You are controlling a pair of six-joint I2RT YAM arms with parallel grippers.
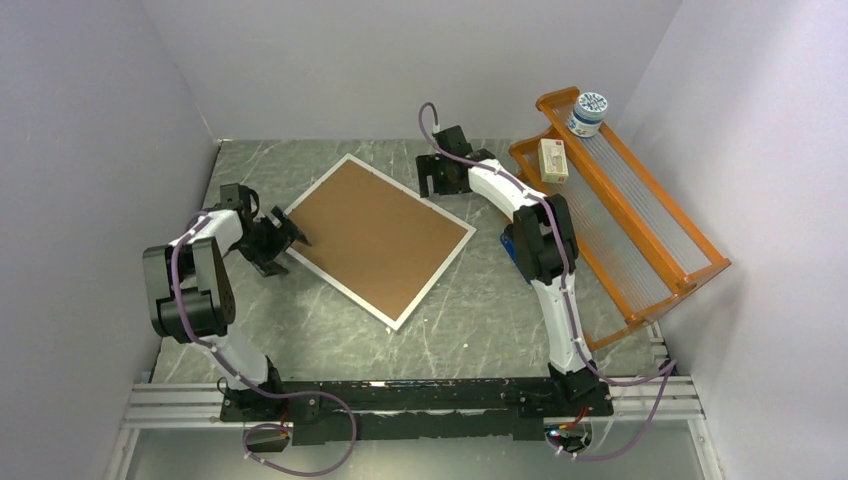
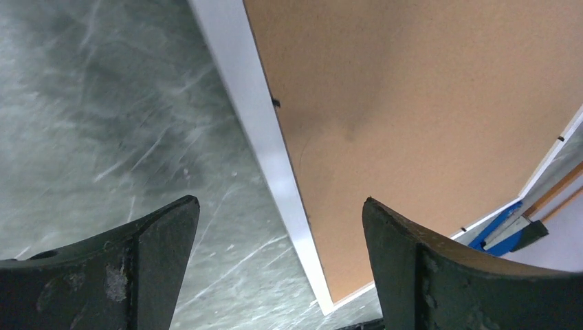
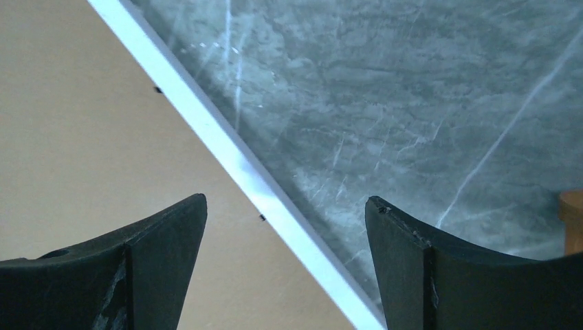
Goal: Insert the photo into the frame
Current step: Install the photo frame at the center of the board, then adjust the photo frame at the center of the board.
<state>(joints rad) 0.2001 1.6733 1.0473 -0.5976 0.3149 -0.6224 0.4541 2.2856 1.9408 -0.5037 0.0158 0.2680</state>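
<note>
The frame sits crooked with its near long rim [image 1: 378, 315] slanting away from my left gripper, so I should turn the frame and clamp the middle of that rim [image 1: 335, 284].
The frame [image 1: 340, 290] lies flat on the marble table, its thin white rim around a plain brown backing board [image 1: 380, 235]. The photo is hidden. My left gripper [image 1: 290, 238] is open at the frame's left corner. In the left wrist view its jaws [image 2: 280, 203] straddle the rim [image 2: 265, 130] and the board [image 2: 412, 103], holding nothing. My right gripper [image 1: 437, 185] hangs open over the frame's far right edge. The right wrist view has the rim [image 3: 227, 155] running diagonally between the spread fingers [image 3: 285, 199], with the board [image 3: 82, 151] to the left.
An orange wooden rack [image 1: 640, 250] leans along the right wall, carrying a white jar with a blue lid [image 1: 588, 113] and a small pale box [image 1: 552, 160]. A blue object [image 1: 508, 245] sits by the right arm. Grey walls close in left, right and behind.
</note>
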